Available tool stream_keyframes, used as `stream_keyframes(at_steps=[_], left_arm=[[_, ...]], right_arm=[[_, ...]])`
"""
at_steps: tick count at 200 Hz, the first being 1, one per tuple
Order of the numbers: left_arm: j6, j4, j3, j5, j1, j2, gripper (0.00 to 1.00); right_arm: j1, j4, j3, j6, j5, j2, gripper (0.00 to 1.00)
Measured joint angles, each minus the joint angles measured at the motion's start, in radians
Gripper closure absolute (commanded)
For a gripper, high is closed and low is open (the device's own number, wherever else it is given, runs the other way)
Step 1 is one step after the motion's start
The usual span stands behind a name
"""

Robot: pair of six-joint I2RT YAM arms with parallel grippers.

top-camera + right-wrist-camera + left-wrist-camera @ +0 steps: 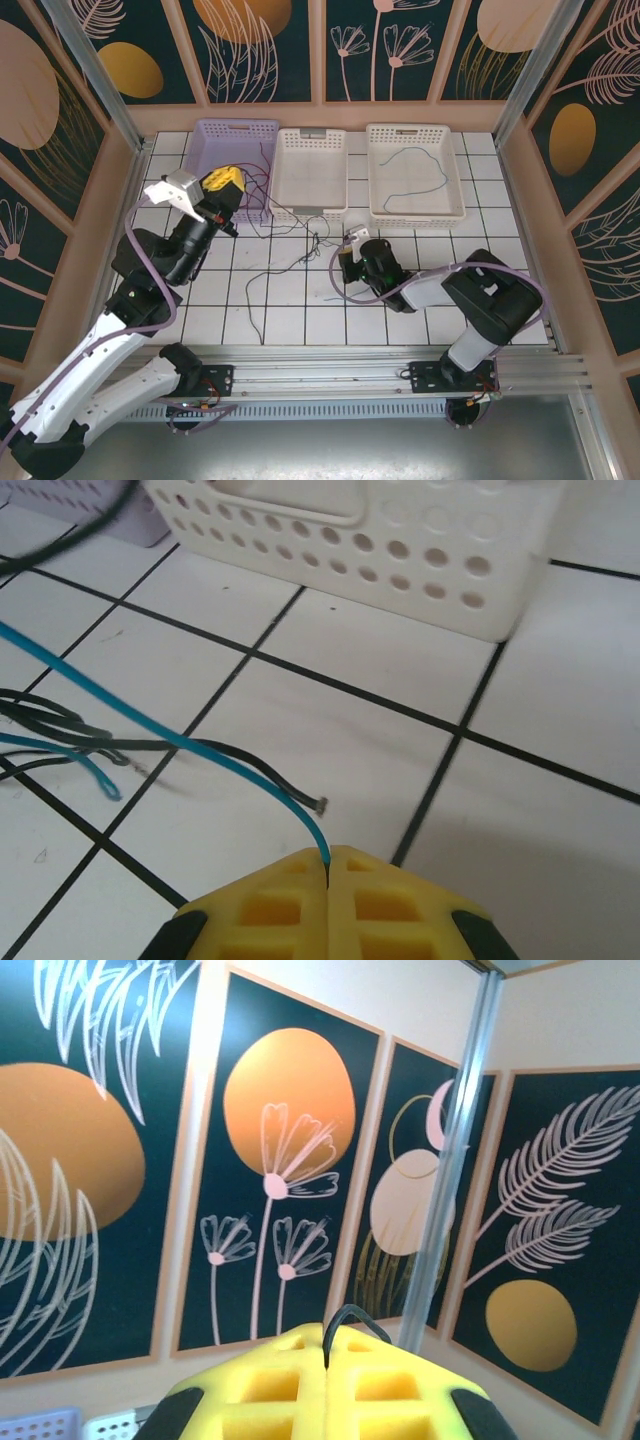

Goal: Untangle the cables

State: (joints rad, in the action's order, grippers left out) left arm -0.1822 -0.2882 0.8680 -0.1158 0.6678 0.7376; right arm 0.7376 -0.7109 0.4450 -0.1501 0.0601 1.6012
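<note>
The blue cable in the robot's right gripper is caught in the tangle (318, 243), so the left gripper should keep holding the black cable (350, 1312) up while the right gripper moves in.
My left gripper (222, 182) is raised over the lilac basket, and in the left wrist view its yellow fingers (270, 1385) are shut on a black cable (352, 1315) that loops up from between them. My right gripper (343, 250) sits low on the tiles by a small tangle (316, 240). The right wrist view has the right gripper (328, 858) shut on a blue cable (180, 742) that runs off to the left. A black cable (250, 765) lies loose just ahead of it, one end free. A dark cable (262, 272) trails across the tiles. Another blue cable (415, 175) lies in the right white basket.
Three baskets line the back: a lilac basket (240, 125) with red wire in it, a middle white basket (312, 175) and a right white basket (415, 128). The middle basket's perforated wall (400, 550) stands close ahead of my right gripper. Patterned walls enclose the table.
</note>
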Motion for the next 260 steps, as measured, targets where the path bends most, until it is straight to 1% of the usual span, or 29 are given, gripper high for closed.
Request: stream_keyframes(at_steps=[23,46,74,105,116,131,153,171,222,260], left_arm=[[0.015,0.000,-0.021,-0.081,0.000,-0.035,1.00],[0.027,-0.022,-0.069,-0.195,0.000,-0.080,1.00],[0.039,-0.059,-0.126,-0.323,0.000,-0.121,1.00],[0.045,-0.092,-0.149,-0.404,0.000,-0.143,1.00],[0.044,-0.103,-0.149,-0.417,0.000,-0.143,1.00],[0.044,-0.113,-0.149,-0.417,0.000,-0.134,1.00],[0.040,-0.128,-0.146,-0.405,0.000,-0.111,1.00],[0.026,-0.127,-0.136,-0.369,0.000,-0.077,1.00],[-0.003,-0.118,-0.125,-0.269,0.000,-0.019,1.00],[-0.009,-0.116,-0.116,-0.234,0.000,-0.013,1.00]], right_arm=[[-0.013,0.042,-0.024,-0.034,0.004,-0.029,1.00],[-0.027,0.086,-0.034,-0.071,0.005,-0.056,1.00],[-0.051,0.099,-0.068,-0.111,0.002,-0.109,1.00],[-0.077,0.127,-0.082,-0.143,-0.016,-0.130,1.00],[-0.078,0.135,-0.082,-0.149,-0.029,-0.133,0.95],[-0.078,0.142,-0.084,-0.159,-0.056,-0.140,0.84],[-0.083,0.143,-0.109,-0.169,-0.096,-0.161,0.70],[-0.084,0.143,-0.133,-0.172,-0.130,-0.185,0.63],[-0.079,0.123,-0.132,-0.145,-0.184,-0.203,0.59],[-0.035,0.102,-0.047,-0.064,-0.185,-0.127,0.58]])
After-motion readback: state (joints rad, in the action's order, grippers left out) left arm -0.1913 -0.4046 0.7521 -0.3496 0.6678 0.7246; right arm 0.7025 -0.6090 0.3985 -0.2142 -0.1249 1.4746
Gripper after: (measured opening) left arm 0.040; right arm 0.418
